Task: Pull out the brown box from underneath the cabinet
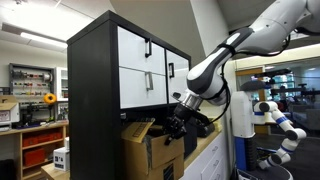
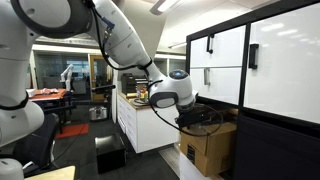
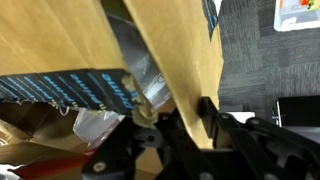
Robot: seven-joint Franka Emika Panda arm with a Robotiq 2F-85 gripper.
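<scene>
My gripper has the brown box by its tan flap (image 3: 182,50) and the box is still partly under the cabinet, so I keep pulling to bring the box farther out before I let go of the flap.
The brown box (image 1: 146,150) is a tan cardboard box with loose top flaps, standing below the tall black cabinet (image 1: 100,90) with white fronts and black bar handles. Both show in both exterior views: the box (image 2: 212,148) and the cabinet (image 2: 275,90). My gripper (image 1: 178,120) is at the box's top edge, also seen in an exterior view (image 2: 205,118). In the wrist view my gripper (image 3: 178,122) is shut on a tan flap of the box (image 3: 170,50), which passes between the two black fingers. Black tape and blue print show on the box.
A white counter unit (image 2: 145,125) stands beside the box. A wooden shelf with red bins (image 1: 40,145) and a small white box (image 1: 62,158) are at the far side. A black bin (image 2: 110,152) sits on the floor. Grey carpet (image 3: 270,60) lies below.
</scene>
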